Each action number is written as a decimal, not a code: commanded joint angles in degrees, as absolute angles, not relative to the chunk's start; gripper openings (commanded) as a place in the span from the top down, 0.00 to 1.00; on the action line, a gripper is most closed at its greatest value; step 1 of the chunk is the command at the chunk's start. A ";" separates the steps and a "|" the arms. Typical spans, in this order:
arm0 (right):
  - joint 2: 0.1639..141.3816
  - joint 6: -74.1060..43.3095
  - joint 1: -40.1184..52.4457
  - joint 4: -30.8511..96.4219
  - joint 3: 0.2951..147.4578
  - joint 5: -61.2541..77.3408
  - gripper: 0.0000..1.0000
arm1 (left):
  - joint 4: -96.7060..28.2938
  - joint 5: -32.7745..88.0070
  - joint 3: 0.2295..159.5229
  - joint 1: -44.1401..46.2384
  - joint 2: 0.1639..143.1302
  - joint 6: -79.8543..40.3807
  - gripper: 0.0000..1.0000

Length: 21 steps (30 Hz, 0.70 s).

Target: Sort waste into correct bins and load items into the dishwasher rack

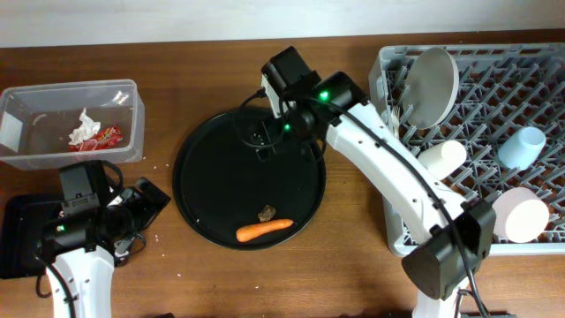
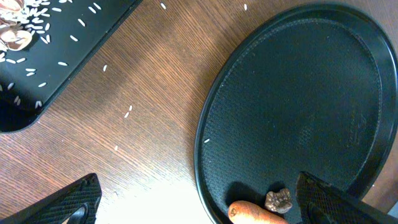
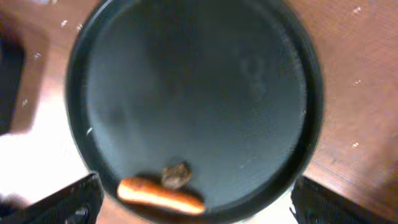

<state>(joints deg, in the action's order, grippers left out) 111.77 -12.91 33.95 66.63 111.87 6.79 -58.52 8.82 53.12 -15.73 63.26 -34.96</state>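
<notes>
My right gripper is crowding the space over the round black tray (image 1: 225, 168). It should move back toward the grey rack before my left gripper takes the brownish scrap (image 1: 267, 213).
An orange carrot (image 1: 265, 230) and a brownish scrap (image 1: 265, 213) lie at the front of the round black tray (image 1: 203, 177). Both show in the left wrist view, carrot (image 2: 252, 213) and scrap (image 2: 278, 200), and in the right wrist view, carrot (image 3: 160, 195) and scrap (image 3: 176, 175). My left gripper (image 1: 148, 199) is open and empty left of the tray. My right gripper (image 1: 265, 137) is open and empty above the tray's far side. The clear tub (image 1: 13, 132) holds tissue (image 1: 86, 130) and a red wrapper (image 1: 108, 135). The grey rack (image 1: 530, 71) holds a plate (image 1: 433, 84), blue cup (image 1: 523, 146), white cup (image 1: 441, 159) and bowl (image 1: 519, 215).
The shallow black tray (image 1: 18, 238) lies at the front left, partly under my left arm. In the left wrist view it (image 2: 62, 37) holds rice grains and pale scraps. Loose grains (image 2: 127, 112) lie on the wooden table between it and the round tray (image 2: 298, 93).
</notes>
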 commanded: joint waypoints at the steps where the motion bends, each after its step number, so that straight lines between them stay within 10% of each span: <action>1: 110.91 -14.02 26.20 64.77 113.80 5.78 0.01 | -58.39 9.19 53.19 -15.99 63.02 -35.29 0.01; 17: 110.74 -14.00 11.60 65.10 114.34 10.72 0.01 | -58.41 9.32 53.19 -15.99 63.02 -35.31 0.01; 21: 110.76 -14.00 11.60 65.10 114.34 10.72 0.01 | -63.00 30.65 53.19 -15.99 63.02 -35.09 0.01</action>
